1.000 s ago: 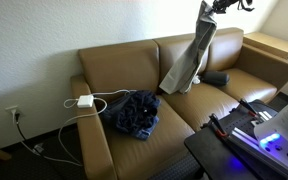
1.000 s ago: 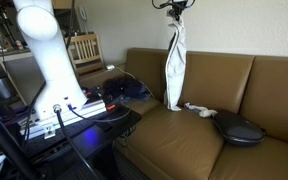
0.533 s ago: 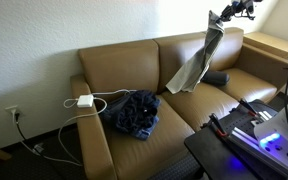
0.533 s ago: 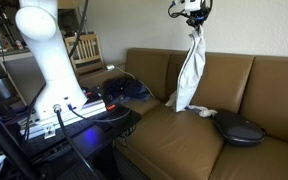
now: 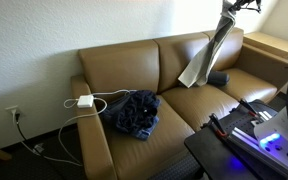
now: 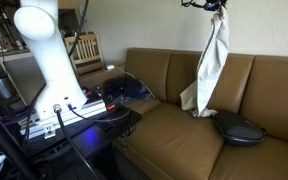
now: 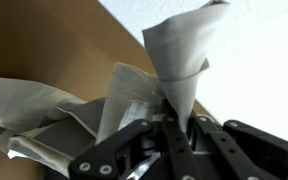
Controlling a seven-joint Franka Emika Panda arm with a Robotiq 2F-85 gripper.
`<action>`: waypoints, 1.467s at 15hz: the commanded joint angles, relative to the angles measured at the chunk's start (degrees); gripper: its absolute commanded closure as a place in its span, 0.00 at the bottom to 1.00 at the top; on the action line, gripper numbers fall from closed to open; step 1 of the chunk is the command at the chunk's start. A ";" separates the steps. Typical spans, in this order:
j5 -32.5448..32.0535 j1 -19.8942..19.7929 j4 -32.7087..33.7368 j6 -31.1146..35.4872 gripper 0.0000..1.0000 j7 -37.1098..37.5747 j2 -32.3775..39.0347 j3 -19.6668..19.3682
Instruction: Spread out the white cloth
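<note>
I should swing back low and lay the cloth along the seat (image 5: 172, 118) toward the dark blue garment, because the white cloth hangs bunched (image 6: 212, 68) beside the dark cushion.
The white cloth (image 5: 209, 55) hangs in a long bunched strip from my gripper (image 5: 231, 14), down to the brown couch (image 5: 134, 60). In the other exterior view the cloth (image 6: 210, 70) dangles from the gripper (image 6: 217, 8) and its lower end rests on the seat beside a dark cushion (image 6: 237, 128). In the wrist view the cloth (image 7: 174, 60) is pinched between the fingers (image 7: 174, 135), which are shut on it.
A dark blue garment (image 5: 134, 112) lies on the couch's seat, with a white charger and cable (image 5: 84, 101) on the armrest. A black table with lit equipment (image 5: 246, 135) stands in front. The robot base (image 6: 46, 60) sits on a cluttered table.
My gripper has carried the cloth sideways along the couch towards the dark cushion and lifted it slightly; the lower end still rests on the seat.
</note>
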 commanded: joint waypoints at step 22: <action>-2.78 -7.83 9.77 -19.69 0.97 -18.09 17.11 5.00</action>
